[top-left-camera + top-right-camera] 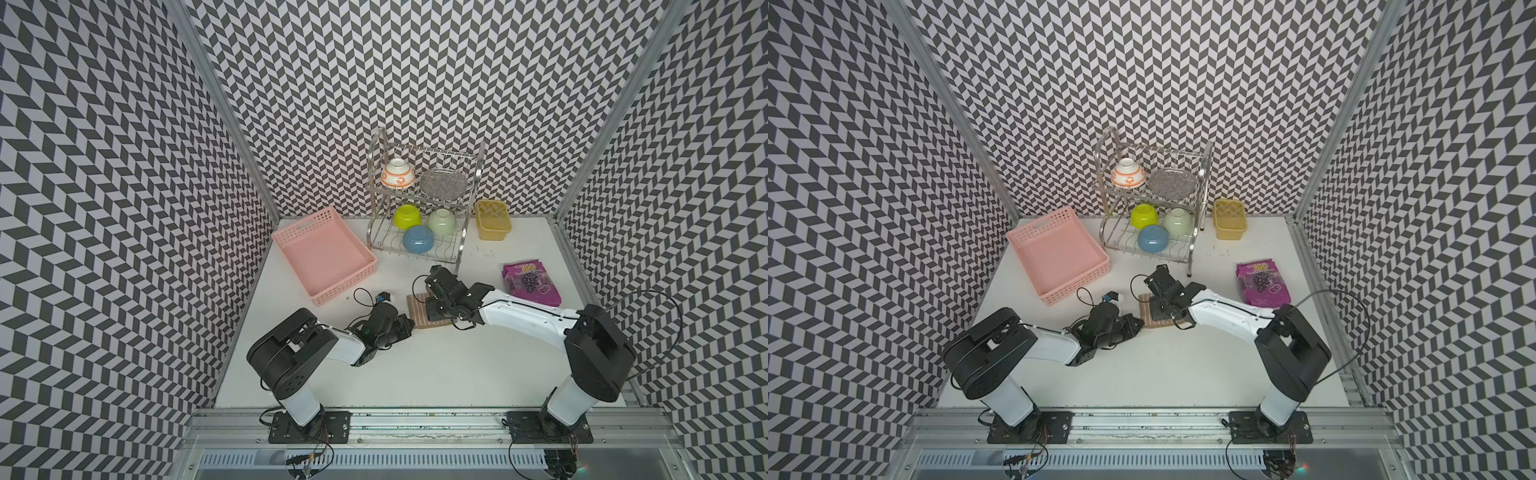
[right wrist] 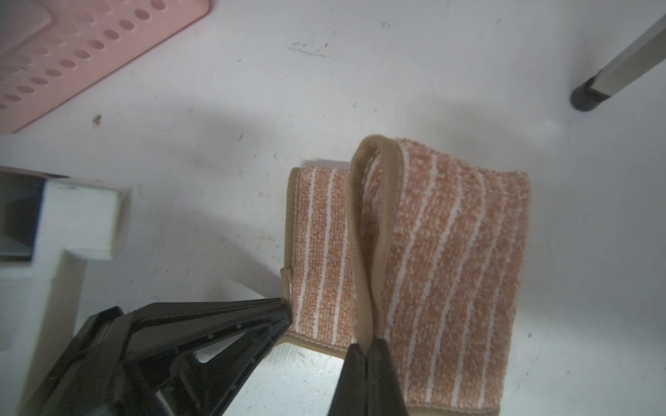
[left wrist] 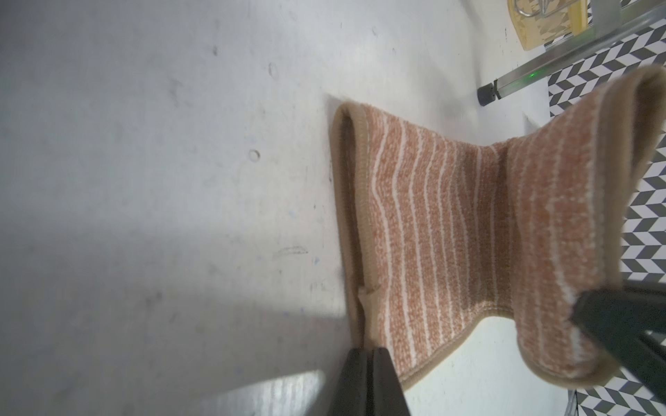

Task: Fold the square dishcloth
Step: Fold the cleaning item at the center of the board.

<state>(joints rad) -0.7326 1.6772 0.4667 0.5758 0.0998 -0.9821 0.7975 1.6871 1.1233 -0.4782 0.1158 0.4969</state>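
Observation:
The dishcloth's raised hem (image 2: 356, 235) runs parallel to the lower hem (image 2: 290, 232) and my left gripper pins the dishcloth's lower corner, so I should next carry it over with my right gripper until they meet.
The square dishcloth (image 1: 417, 311) (image 1: 1148, 314), orange-brown with white stripes and a beige hem, lies mid-table, partly doubled over. In the left wrist view my left gripper (image 3: 365, 354) is shut on the hem of the dishcloth (image 3: 432, 234) at its corner, low by the table. My right gripper (image 2: 367, 351) is shut on the hem of a raised flap of the dishcloth (image 2: 450, 270), curled over the lower layer. The left gripper's fingers (image 2: 281, 313) touch the lower layer's corner. In both top views the right wrist hides most of the cloth.
A pink basket (image 1: 345, 286) stands at the back left. Behind the cloth is a metal dish rack (image 1: 461, 249) holding bowls, one leg (image 2: 591, 95) close by. A yellow container (image 1: 492, 224) and a purple snack bag (image 1: 530, 284) lie around.

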